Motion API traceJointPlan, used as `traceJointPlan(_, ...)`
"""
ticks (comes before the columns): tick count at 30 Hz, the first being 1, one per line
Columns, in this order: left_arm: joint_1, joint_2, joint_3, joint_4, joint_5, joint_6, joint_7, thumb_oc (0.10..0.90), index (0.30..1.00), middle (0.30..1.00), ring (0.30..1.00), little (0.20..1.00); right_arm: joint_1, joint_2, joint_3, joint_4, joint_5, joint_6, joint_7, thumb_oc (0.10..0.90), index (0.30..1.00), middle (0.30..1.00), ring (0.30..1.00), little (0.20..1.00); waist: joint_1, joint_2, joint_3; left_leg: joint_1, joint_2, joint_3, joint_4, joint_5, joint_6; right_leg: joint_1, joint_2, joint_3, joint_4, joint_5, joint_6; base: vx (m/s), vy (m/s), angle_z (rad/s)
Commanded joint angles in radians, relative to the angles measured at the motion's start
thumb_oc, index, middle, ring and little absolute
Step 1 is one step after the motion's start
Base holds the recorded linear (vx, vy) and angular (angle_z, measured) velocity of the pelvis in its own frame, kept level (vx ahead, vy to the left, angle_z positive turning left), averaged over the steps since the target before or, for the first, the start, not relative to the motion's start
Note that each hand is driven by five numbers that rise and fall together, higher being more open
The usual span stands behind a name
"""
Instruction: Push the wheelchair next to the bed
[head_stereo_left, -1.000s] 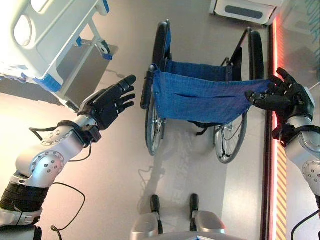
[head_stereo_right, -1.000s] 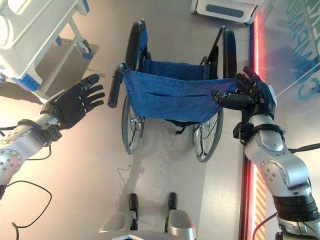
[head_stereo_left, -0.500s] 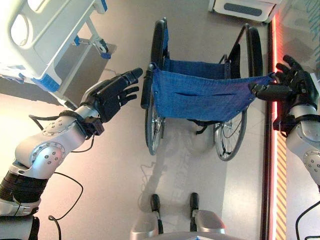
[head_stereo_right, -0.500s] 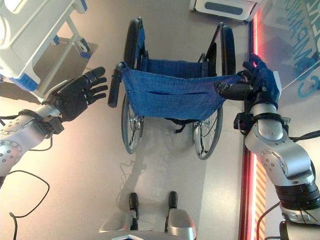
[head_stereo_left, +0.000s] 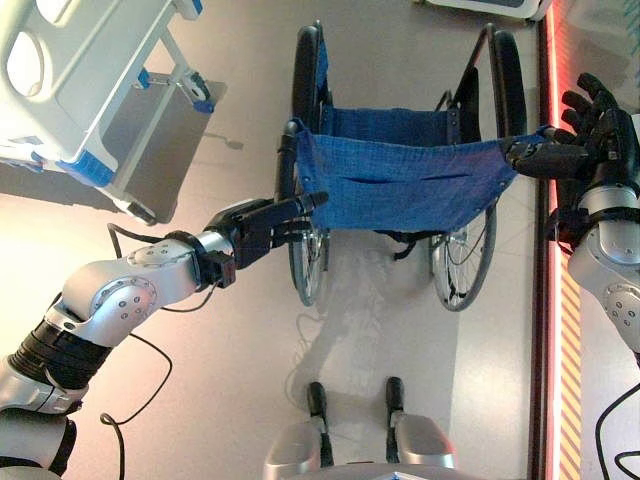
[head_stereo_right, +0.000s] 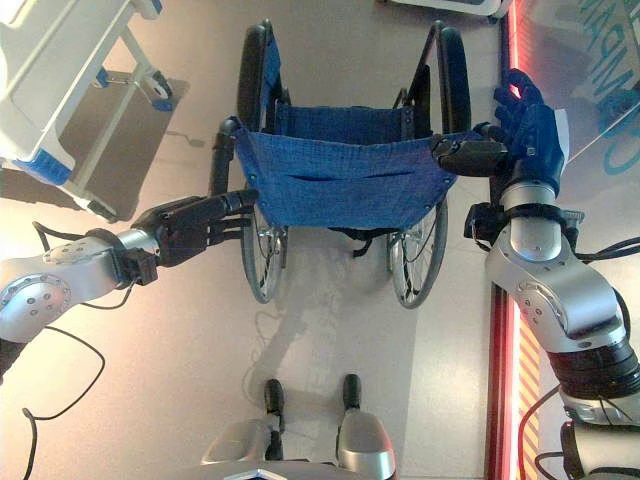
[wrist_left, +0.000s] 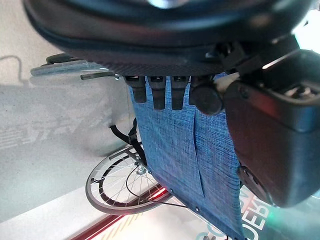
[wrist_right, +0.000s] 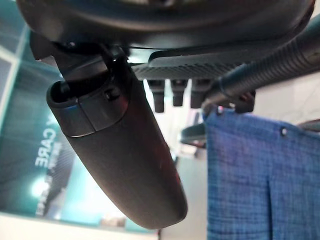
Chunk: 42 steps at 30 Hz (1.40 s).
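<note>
The blue seat (head_stereo_left: 388, 126) is stretched wide between the wheels, so the wheelchair (head_stereo_left: 405, 185) will stay open and roll along freely when I push it.
The wheelchair stands ahead of me, its blue cloth backrest (head_stereo_left: 400, 190) facing me between two black push handles. My left hand (head_stereo_left: 255, 228) reaches in below the left handle (head_stereo_left: 286, 165), open, its straight fingers (wrist_left: 152, 92) at the lower left edge of the blue cloth (wrist_left: 175, 150). At the right handle (head_stereo_left: 530, 157) my right hand (head_stereo_left: 603, 130) is open with fingers spread upward, palm set against the handle's end; the handle (wrist_right: 265, 65) runs past the thumb (wrist_right: 120, 150). The white bed (head_stereo_left: 70, 90) with blue corners stands at the far left.
A glowing red strip (head_stereo_left: 545, 250) runs along the floor at the right, beside a glass wall with print (head_stereo_right: 600, 90). A white unit (head_stereo_left: 480, 5) sits on the floor beyond the wheelchair. The bed's caster (head_stereo_left: 196, 92) stands near the wheelchair's left wheel (head_stereo_left: 305, 255).
My left hand has swung right and down, from beside the left handle to under it, fingers now at the blue backrest. The right hand has stayed at the right handle, fingers raised more.
</note>
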<state>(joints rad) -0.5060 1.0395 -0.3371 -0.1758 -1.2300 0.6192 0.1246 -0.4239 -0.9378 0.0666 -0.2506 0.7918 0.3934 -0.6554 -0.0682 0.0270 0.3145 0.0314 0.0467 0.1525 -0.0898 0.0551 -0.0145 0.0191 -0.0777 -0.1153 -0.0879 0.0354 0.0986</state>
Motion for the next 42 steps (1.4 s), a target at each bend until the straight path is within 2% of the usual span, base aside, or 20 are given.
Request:
traceJointPlan(1, -0.161, -0.004, 0.029, -0.105, -0.05, -0.146, -0.039, 0.8, 0.9, 0.9, 0.9, 0.9, -0.094, -0.113, 0.002, -0.036, -0.033, -0.108, -0.064, 0.8, 0.9, 0.9, 0.9, 0.9, -0.044, 0.002, -0.069, -0.053, 0.018, 0.037, 0.063, -0.008, -0.047, -0.064, -0.022, 0.05, 0.052, 0.024, 0.025, 0.0, 0.0, 0.0)
traceJointPlan(7, -0.21, 0.009, 0.046, -0.128, 0.037, -0.208, 0.077, 0.8, 0.9, 0.9, 0.9, 0.9, -0.095, -0.108, -0.008, -0.023, -0.038, -0.123, -0.046, 0.8, 0.9, 0.9, 0.9, 0.9, -0.048, 0.009, -0.068, -0.053, 0.013, 0.037, 0.06, -0.008, -0.048, -0.068, -0.023, 0.053, 0.054, 0.024, 0.023, 0.0, 0.0, 0.0)
traceJointPlan(8, -0.221, 0.022, 0.077, -0.107, 0.068, -0.217, 0.131, 0.8, 0.9, 0.9, 0.9, 0.9, -0.093, -0.108, -0.021, -0.017, -0.043, -0.123, -0.036, 0.8, 0.9, 0.9, 0.9, 0.9, -0.048, 0.01, -0.069, -0.053, 0.01, 0.036, 0.059, -0.01, -0.049, -0.069, -0.023, 0.052, 0.055, 0.023, 0.022, 0.0, 0.0, 0.0)
traceJointPlan(11, -0.226, 0.032, 0.124, -0.064, 0.102, -0.23, 0.177, 0.8, 0.9, 0.9, 0.9, 0.9, -0.093, -0.109, -0.035, -0.005, -0.051, -0.126, -0.026, 0.8, 0.9, 0.9, 0.9, 0.9, -0.047, 0.009, -0.068, -0.057, 0.009, 0.034, 0.061, -0.012, -0.05, -0.073, -0.025, 0.049, 0.057, 0.022, 0.022, -0.01, 0.001, 0.0)
traceJointPlan(18, -0.161, 0.068, 0.275, 0.026, 0.107, -0.272, 0.164, 0.8, 0.9, 0.9, 0.9, 0.9, -0.084, -0.135, -0.117, 0.007, -0.115, -0.154, -0.036, 0.8, 0.9, 0.9, 0.9, 0.9, -0.04, 0.012, -0.061, -0.067, 0.008, 0.027, 0.06, -0.01, -0.052, -0.083, -0.025, 0.042, 0.06, 0.023, 0.017, -0.03, 0.013, -0.01)
traceJointPlan(22, -0.145, 0.071, 0.317, 0.062, 0.119, -0.274, 0.137, 0.8, 0.9, 0.9, 0.9, 0.9, -0.098, -0.156, -0.146, -0.003, -0.153, -0.157, -0.067, 0.8, 0.9, 0.9, 0.9, 0.9, -0.041, 0.013, -0.061, -0.068, 0.006, 0.029, 0.058, -0.01, -0.049, -0.085, -0.025, 0.038, 0.061, 0.021, 0.015, 0.0, 0.0, 0.0)
traceJointPlan(29, -0.171, 0.051, 0.316, 0.081, 0.11, -0.258, 0.117, 0.8, 0.9, 0.9, 0.9, 0.9, -0.153, -0.17, -0.165, -0.034, -0.264, -0.163, -0.171, 0.8, 0.9, 0.9, 0.9, 0.9, -0.044, 0.016, -0.055, -0.073, 0.0, 0.033, 0.061, -0.012, -0.044, -0.091, -0.025, 0.042, 0.064, 0.019, 0.012, 0.0, 0.0, 0.0)
traceJointPlan(35, -0.179, 0.029, 0.297, 0.068, 0.084, -0.223, 0.114, 0.8, 0.9, 0.9, 0.9, 0.9, -0.152, -0.155, -0.168, -0.044, -0.238, -0.105, -0.155, 0.8, 0.9, 0.9, 0.9, 0.9, -0.052, 0.019, -0.045, -0.075, -0.003, 0.038, 0.062, -0.012, -0.044, -0.098, -0.025, 0.049, 0.069, 0.02, 0.013, -0.01, 0.007, -0.03)
traceJointPlan(40, -0.182, 0.016, 0.26, 0.045, 0.043, -0.186, 0.09, 0.8, 0.9, 0.9, 0.9, 0.9, -0.146, -0.144, -0.16, -0.041, -0.262, -0.123, -0.174, 0.8, 0.9, 0.9, 0.9, 0.9, -0.058, 0.023, -0.036, -0.081, -0.002, 0.045, 0.069, -0.012, -0.044, -0.107, -0.026, 0.052, 0.077, 0.021, 0.013, 0.0, 0.0, 0.0)
traceJointPlan(42, -0.182, 0.006, 0.242, 0.033, 0.046, -0.173, 0.067, 0.8, 0.9, 0.9, 0.9, 0.9, -0.152, -0.138, -0.157, -0.037, -0.255, -0.093, -0.179, 0.8, 0.9, 0.9, 0.9, 0.9, -0.061, 0.025, -0.031, -0.082, -0.003, 0.046, 0.069, -0.012, -0.044, -0.113, -0.025, 0.056, 0.081, 0.022, 0.014, 0.0, 0.0, 0.0)
